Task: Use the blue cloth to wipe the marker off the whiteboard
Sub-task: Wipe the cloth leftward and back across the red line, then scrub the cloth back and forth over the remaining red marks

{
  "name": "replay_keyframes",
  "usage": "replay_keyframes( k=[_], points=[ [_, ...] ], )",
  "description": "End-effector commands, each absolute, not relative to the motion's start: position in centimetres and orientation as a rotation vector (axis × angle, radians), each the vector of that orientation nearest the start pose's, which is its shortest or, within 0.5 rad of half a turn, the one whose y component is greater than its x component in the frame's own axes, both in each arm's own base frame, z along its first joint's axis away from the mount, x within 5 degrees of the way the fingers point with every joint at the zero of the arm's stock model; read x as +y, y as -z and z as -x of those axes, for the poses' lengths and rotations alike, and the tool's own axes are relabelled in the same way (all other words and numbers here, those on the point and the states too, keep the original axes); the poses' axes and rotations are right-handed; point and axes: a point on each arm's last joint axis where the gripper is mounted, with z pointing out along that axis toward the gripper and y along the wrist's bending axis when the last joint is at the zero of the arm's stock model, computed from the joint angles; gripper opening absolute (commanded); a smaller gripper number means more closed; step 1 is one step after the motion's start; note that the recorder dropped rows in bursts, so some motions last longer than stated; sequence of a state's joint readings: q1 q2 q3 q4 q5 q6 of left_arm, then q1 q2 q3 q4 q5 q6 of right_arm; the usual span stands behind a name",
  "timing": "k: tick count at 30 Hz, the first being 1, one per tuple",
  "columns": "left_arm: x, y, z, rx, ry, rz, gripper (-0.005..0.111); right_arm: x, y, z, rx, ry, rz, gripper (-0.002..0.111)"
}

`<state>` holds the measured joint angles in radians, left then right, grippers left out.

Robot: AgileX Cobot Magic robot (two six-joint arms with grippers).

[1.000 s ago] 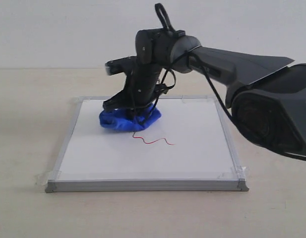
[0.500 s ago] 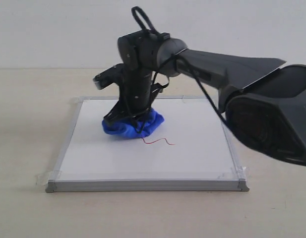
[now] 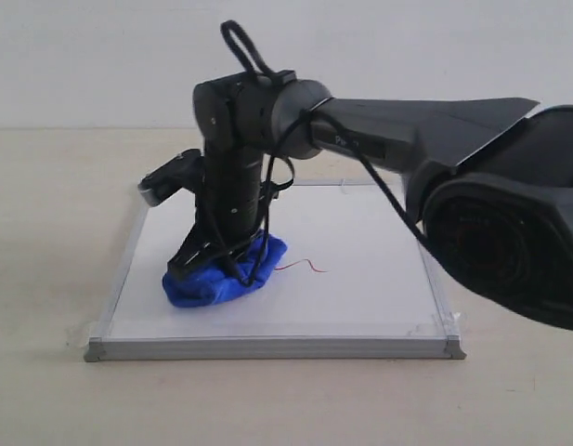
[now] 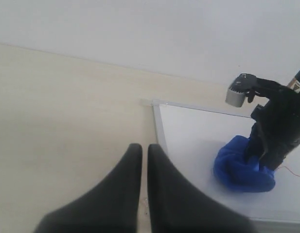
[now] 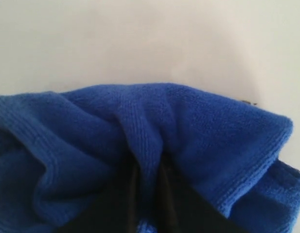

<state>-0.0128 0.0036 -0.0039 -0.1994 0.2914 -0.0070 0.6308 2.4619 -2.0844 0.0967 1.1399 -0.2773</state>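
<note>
My right gripper should wipe the blue cloth back toward the whiteboard's middle (image 3: pixel 291 249), over a short piece of red marker line (image 3: pixel 309 264) that remains beside the cloth.
The whiteboard (image 3: pixel 360 297) lies flat on the table, its grey frame taped at the corners. My right gripper (image 3: pixel 221 269) reaches across to the board's left half and is shut on the bunched blue cloth (image 3: pixel 212 283), pressing it onto the surface. In the right wrist view the blue cloth (image 5: pixel 150 141) fills the picture, a fold pinched between the dark fingers (image 5: pixel 125 194). A short piece of the red marker line (image 3: pixel 305 267) shows just right of the cloth. My left gripper (image 4: pixel 140 150) hangs shut and empty away from the whiteboard, outside the exterior view; the blue cloth (image 4: pixel 242 167) also shows in the left wrist view.
The beige table (image 3: pixel 45 232) surrounds the board, with a white wall (image 3: pixel 82 56) behind. The right arm's bulky dark body (image 3: pixel 509 223) fills the right side of the exterior view.
The right gripper has dragged the cloth towards the front left of the board. The left part of the red line is gone; only its right end remains visible.
</note>
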Motion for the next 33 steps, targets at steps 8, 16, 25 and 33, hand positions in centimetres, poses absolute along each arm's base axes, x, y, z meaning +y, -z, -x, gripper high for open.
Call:
replay_keyframes(
  k=[8, 16, 25, 33],
  points=[
    [-0.6, -18.7, -5.4, 1.771, 0.198, 0.123, 0.004, 21.2, -9.0, -44.1, 2.987, 0.224, 1.001, 0.000],
    [-0.6, -18.7, -5.4, 1.771, 0.198, 0.123, 0.004, 19.0, -7.7, -43.5, 3.147, -0.005, 0.828, 0.000],
    [-0.6, -18.7, -5.4, 1.771, 0.198, 0.123, 0.004, 27.2, -7.7, -38.3, 3.000, 0.011, 1.300, 0.000],
    [-0.6, -18.7, -5.4, 1.771, 0.198, 0.123, 0.004, 28.7, -9.2, -37.2, 2.982, -0.114, 1.303, 0.000]
  ],
)
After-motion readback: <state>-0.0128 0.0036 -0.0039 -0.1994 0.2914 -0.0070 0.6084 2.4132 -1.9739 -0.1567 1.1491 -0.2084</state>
